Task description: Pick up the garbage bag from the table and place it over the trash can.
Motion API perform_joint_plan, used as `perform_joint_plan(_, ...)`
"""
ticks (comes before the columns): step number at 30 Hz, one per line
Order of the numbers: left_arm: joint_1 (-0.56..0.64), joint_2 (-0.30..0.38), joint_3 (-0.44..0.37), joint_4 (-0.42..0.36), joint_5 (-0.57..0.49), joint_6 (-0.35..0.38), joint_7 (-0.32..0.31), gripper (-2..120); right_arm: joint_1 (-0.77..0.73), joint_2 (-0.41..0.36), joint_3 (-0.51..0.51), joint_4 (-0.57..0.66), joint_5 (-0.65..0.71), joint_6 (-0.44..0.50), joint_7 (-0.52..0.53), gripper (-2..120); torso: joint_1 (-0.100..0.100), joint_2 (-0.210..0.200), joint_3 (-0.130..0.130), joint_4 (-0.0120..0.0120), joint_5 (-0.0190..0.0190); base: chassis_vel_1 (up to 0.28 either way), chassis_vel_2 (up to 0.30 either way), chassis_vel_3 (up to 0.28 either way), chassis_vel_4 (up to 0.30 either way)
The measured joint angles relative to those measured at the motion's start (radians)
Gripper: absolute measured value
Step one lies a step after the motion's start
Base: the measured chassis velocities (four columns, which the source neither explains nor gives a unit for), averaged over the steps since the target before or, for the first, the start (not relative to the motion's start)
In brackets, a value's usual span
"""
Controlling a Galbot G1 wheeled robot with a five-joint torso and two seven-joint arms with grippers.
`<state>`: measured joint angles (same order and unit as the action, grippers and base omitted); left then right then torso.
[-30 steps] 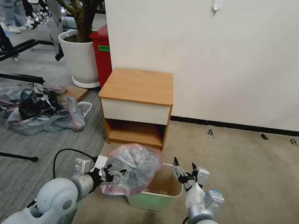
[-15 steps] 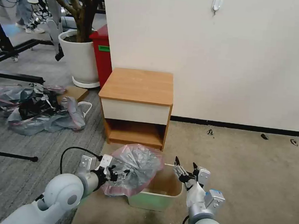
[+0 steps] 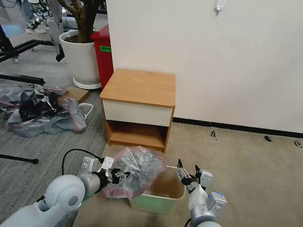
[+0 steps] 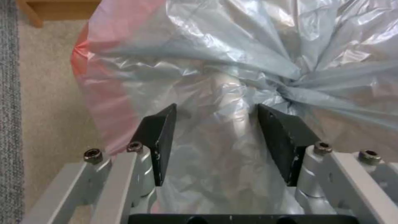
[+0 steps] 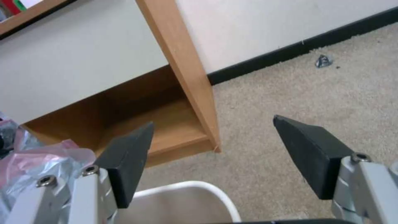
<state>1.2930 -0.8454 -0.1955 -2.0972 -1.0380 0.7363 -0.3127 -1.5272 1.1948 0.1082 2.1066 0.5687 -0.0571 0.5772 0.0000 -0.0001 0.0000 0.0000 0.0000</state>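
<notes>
A pale rounded ridge can be seen through the garbage bag between the fingers. This means the trash can (image 3: 153,202) will come along when I lift the fold.
The garbage bag (image 3: 138,166), crinkly grey plastic with a pink band, lies bunched over the left half of the pale green trash can (image 3: 160,202) on the floor in front of the table (image 3: 139,86). My left gripper (image 3: 121,176) is at the bag's left side, open, its black fingers (image 4: 159,140) apart with loose folds of the bag (image 4: 232,77) lying between them. My right gripper (image 3: 187,164) hovers open over the can's right rim (image 5: 186,186), pointing toward the table's side panel (image 5: 182,62), holding nothing.
A heap of grey and black bags (image 3: 36,109) lies on the grey carpet at left. A white plant pot (image 3: 80,59) and a red bin (image 3: 105,54) stand behind the table. The wall runs behind, and the beige carpet lies bare to the right.
My left arm has shifted slightly right, closer in against the bag. The bag, the trash can and the right gripper have stayed put.
</notes>
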Motion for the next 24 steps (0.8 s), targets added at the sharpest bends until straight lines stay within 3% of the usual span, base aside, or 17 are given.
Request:
perform_joint_plan(21, -0.073, 0.009, 0.099, 0.050, -0.062, 0.000, -0.059, 54, 0.009, 0.006, -0.005, -0.024, -0.002, 0.006, 0.000, 75, 0.000, 0.000, 0.000, 0.0000, 0.0000, 0.000, 0.000, 0.000, 0.000)
perform_joint_plan(24, -0.092, 0.010, 0.124, 0.061, -0.092, 0.000, -0.090, 55, 0.011, 0.004, -0.002, -0.024, -0.002, 0.007, 0.000, 75, 0.000, 0.000, 0.000, 0.0000, 0.0000, 0.000, 0.000, 0.000, 0.000)
